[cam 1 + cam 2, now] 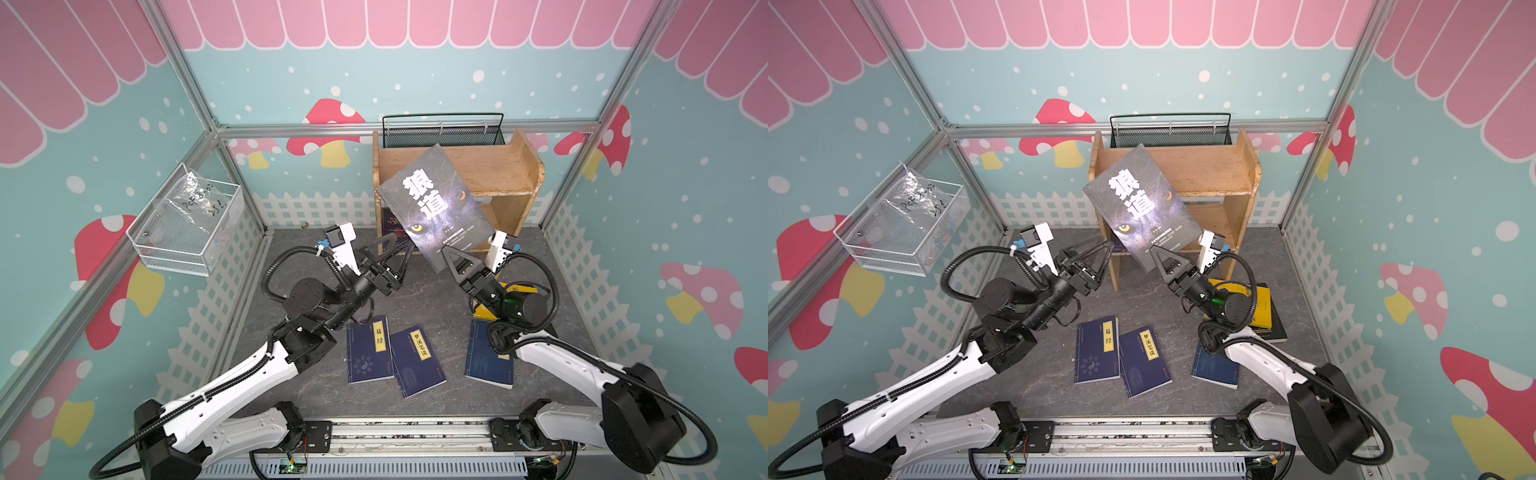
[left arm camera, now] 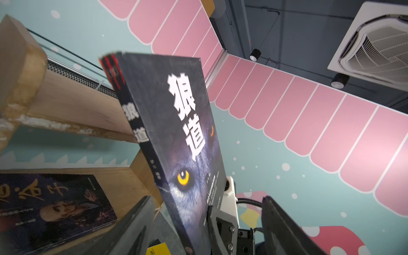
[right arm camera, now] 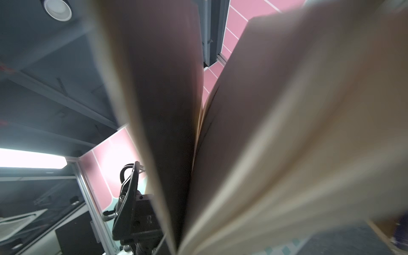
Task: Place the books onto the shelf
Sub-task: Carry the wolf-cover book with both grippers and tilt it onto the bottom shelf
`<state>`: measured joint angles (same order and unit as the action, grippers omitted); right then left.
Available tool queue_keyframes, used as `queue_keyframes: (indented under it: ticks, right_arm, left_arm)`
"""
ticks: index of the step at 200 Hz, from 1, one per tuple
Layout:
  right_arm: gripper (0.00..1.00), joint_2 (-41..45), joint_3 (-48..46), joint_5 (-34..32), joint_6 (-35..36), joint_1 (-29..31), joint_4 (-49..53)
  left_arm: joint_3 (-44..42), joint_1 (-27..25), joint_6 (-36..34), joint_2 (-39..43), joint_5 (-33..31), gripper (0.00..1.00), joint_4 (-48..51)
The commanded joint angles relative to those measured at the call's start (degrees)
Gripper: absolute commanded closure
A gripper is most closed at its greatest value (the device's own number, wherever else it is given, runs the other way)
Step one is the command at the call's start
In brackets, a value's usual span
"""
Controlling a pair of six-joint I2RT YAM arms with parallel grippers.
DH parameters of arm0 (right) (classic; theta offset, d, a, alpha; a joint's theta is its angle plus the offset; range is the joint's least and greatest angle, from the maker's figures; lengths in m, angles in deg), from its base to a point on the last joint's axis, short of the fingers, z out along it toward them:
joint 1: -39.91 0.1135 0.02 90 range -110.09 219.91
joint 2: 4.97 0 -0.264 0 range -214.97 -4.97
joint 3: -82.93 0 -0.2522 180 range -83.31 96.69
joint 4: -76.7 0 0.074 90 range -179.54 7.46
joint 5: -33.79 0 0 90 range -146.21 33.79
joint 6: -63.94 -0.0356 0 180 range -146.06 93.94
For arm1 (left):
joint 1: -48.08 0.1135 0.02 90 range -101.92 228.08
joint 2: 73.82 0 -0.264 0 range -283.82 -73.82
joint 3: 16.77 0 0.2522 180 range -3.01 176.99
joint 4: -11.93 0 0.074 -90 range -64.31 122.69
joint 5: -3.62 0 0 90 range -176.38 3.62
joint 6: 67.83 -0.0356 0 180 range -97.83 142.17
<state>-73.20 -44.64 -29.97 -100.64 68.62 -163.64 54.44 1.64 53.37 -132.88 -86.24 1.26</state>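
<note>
My left gripper should take the book's top edge and carry the book to the lower level, because my right gripper is holding the black book tilted by its lower edge (image 1: 470, 246).
A black book with a wolf's eye (image 1: 432, 203) (image 1: 1138, 203) stands tilted in the air in front of the light-wood shelf (image 1: 498, 166) (image 1: 1208, 166). My right gripper (image 1: 446, 249) (image 1: 1152, 249) is shut on its lower edge. In the right wrist view blurred, fanned pages (image 3: 276, 132) show. My left gripper (image 1: 401, 245) (image 2: 207, 198) is open, its fingers (image 2: 136, 220) standing apart on either side of the book's lower corner. A dark purple portrait book (image 2: 55, 205) lies on the lower tier. Three navy books (image 1: 370, 351) (image 1: 417, 361) (image 1: 488, 361) lie on the table. A yellow book (image 1: 1262, 307) lies under the right arm.
A black mesh basket (image 1: 442, 133) stands behind the shelf's top. A white wire basket (image 1: 187, 224) holding a plastic bag hangs on the left wall. White picket-fence panels line the table's sides and back.
</note>
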Motion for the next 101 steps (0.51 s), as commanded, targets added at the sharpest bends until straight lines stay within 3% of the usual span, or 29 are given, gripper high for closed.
queue_keyframes:
  ticks: [1,20,37,65,101]
  right_arm:
    - [1.0,8.87,3.32,10.1,6.83,-2.72,15.79]
    - [1.0,14.66,5.13,14.12,11.74,-5.03,27.11]
    - [1.0,18.68,7.3,16.59,15.43,-6.41,37.24]
    - [1.0,22.42,9.69,19.87,17.52,-7.65,44.88]
    - [1.0,21.77,8.92,22.16,16.07,-7.7,44.1]
  left_arm:
    - [3.74,3.33,-3.95,3.36,3.69,0.16,12.19]
    - [5.87,7.73,-3.64,4.06,7.71,0.13,19.42]
    - [6.27,12.39,-0.46,3.39,16.89,0.12,19.64]
    - [5.94,17.26,6.98,-0.18,30.37,0.12,12.74]
    - [3.1,17.61,13.18,-2.84,37.38,0.12,-1.87]
